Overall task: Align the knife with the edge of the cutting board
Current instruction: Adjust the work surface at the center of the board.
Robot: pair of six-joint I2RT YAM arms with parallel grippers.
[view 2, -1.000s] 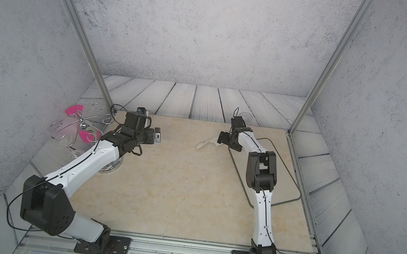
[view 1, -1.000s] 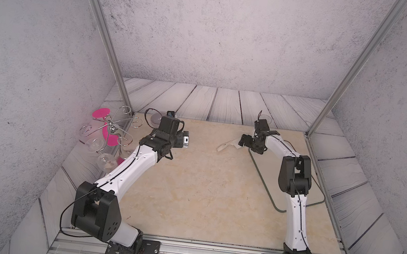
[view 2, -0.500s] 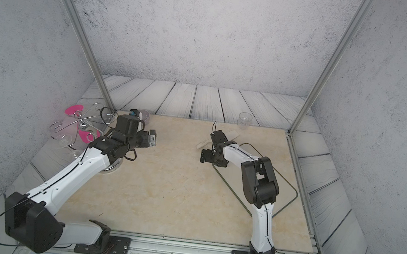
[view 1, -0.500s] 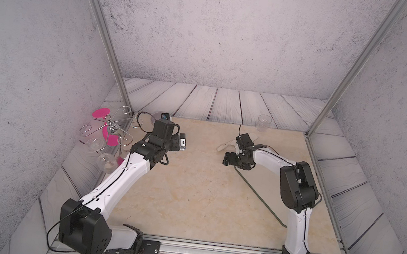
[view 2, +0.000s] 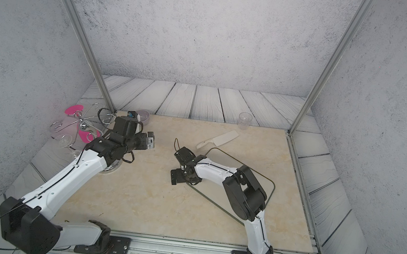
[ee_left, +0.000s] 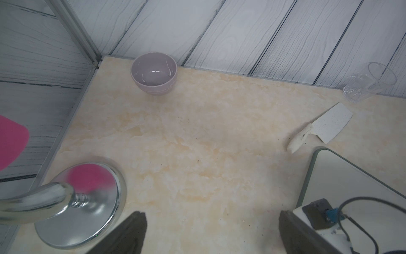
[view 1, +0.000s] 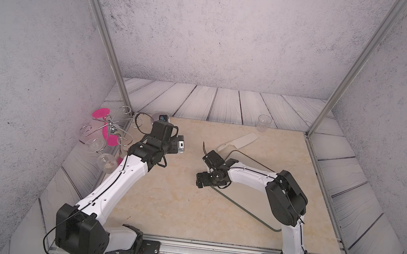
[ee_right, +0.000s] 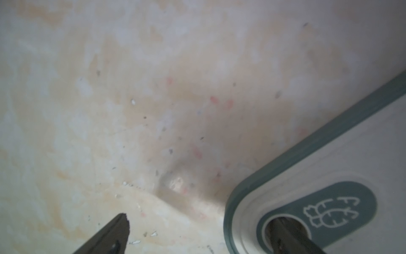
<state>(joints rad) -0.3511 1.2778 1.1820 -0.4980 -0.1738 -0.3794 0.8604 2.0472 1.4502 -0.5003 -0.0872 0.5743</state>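
My right gripper should first go to the opposite short edge (view 2: 270, 196), because the cutting board is crooked with that gripper at its oval hole (ee_right: 291, 224). Both grippers will straighten the board after that.
The cream knife (view 1: 238, 143) (view 2: 219, 140) (ee_left: 323, 127) lies flat on the table just beyond the far corner of the cutting board (view 1: 246, 199) (view 2: 215, 193) (ee_left: 340, 176). Its handle points to the front left, past that corner, and it lies slanted to the board's edges. The beige board with the green rim (ee_right: 318, 136) lies skewed under my right arm. My right gripper (ee_right: 197, 233) (view 1: 210, 180) is open over the board's left corner. One finger (ee_right: 283, 233) sits in the oval hole, the other (ee_right: 114, 233) over bare table. My left gripper (ee_left: 211, 233) is open and empty, left of the board.
A lilac bowl (ee_left: 153, 72) (view 2: 143, 116) stands at the back left. A clear cup (view 1: 263, 123) (ee_left: 369, 82) stands behind the knife. A chrome glass rack (view 1: 112, 129) with pink discs and wine glasses stands beside my left arm, its round base (ee_left: 83, 204) next to my left fingers.
My right gripper has left the knife and dragged the board's corner to the front and left. The board has turned with it. My left arm has drawn back a little.
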